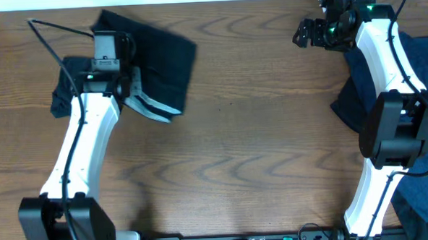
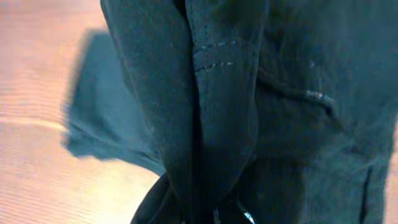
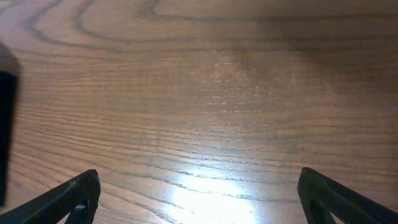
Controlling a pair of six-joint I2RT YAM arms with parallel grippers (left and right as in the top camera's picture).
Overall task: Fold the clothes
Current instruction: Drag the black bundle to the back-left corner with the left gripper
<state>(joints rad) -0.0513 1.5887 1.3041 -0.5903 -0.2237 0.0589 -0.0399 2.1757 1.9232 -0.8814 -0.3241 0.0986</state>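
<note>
Clear wood lies beyond the black garment's flap (image 1: 61, 103), so I should pull the bunched fold on over that wood (image 1: 23, 88) with my left gripper before I let go there.
A black garment (image 1: 161, 58) lies crumpled at the table's far left, with a pale lining (image 1: 154, 106) showing at its near edge. My left gripper (image 1: 114, 46) is raised above the table and shut on a bunched fold of the black garment (image 2: 217, 93). In the left wrist view that fold rises from between my jaws (image 2: 208, 214), which are mostly hidden by cloth. A darker flap (image 1: 61, 90) sticks out to the left of the arm. More navy clothes (image 1: 418, 60) are piled at the right edge. My right gripper (image 1: 308, 33) hovers open over bare wood (image 3: 205, 199), holding nothing.
The wooden table (image 1: 258, 147) stretches between the two arms. The right arm (image 1: 386, 91) stands over the navy pile, which runs down the right edge (image 1: 427, 197). A dark shape (image 3: 5, 130) shows at the left edge of the right wrist view.
</note>
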